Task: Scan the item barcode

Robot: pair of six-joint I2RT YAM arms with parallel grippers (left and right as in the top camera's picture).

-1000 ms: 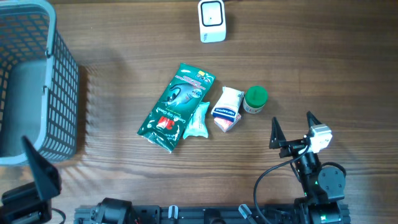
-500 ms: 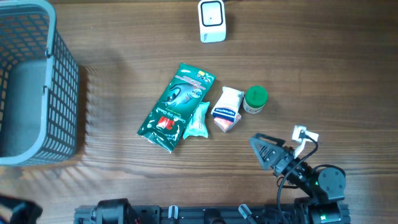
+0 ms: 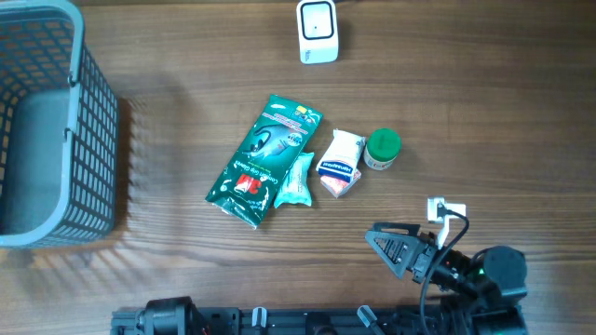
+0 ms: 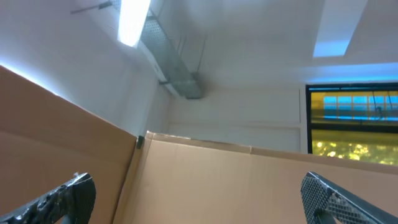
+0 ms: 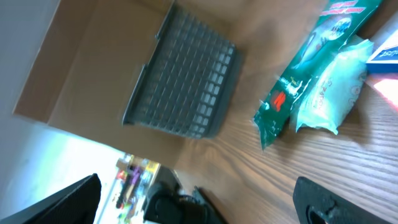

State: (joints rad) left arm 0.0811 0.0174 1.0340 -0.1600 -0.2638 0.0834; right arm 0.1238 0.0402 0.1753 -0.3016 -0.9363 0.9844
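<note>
My right gripper needs to go up, move across to the green-lidded jar (image 3: 383,147) and take hold of the jar from above, because it is hovering low and facing the green packet (image 3: 264,160).
Several items lie mid-table: a long green packet (image 3: 265,160), a pale teal pouch (image 3: 296,180), a small white, blue and red box (image 3: 341,164) and a green-lidded jar (image 3: 383,148). The white barcode scanner (image 3: 318,31) stands at the far edge. My right gripper (image 3: 387,247) hovers low at the front right, turned leftward, open and empty, well short of the items. Its wrist view shows the green packet (image 5: 311,56) and the teal pouch (image 5: 333,90) beyond the open right gripper (image 5: 199,205). My left gripper (image 4: 199,205) is open, points up at a cardboard wall, and is outside the overhead view.
A grey mesh basket (image 3: 93,140) fills the left side of the table and also shows as the grey basket (image 5: 183,87) in the right wrist view. Cardboard walls surround the workspace. Bare wood lies between the items and the front edge.
My right gripper moved toward the front edge and swung to face left. The left arm, seen at the front left a second ago, has left the overhead view. The items stayed put.
</note>
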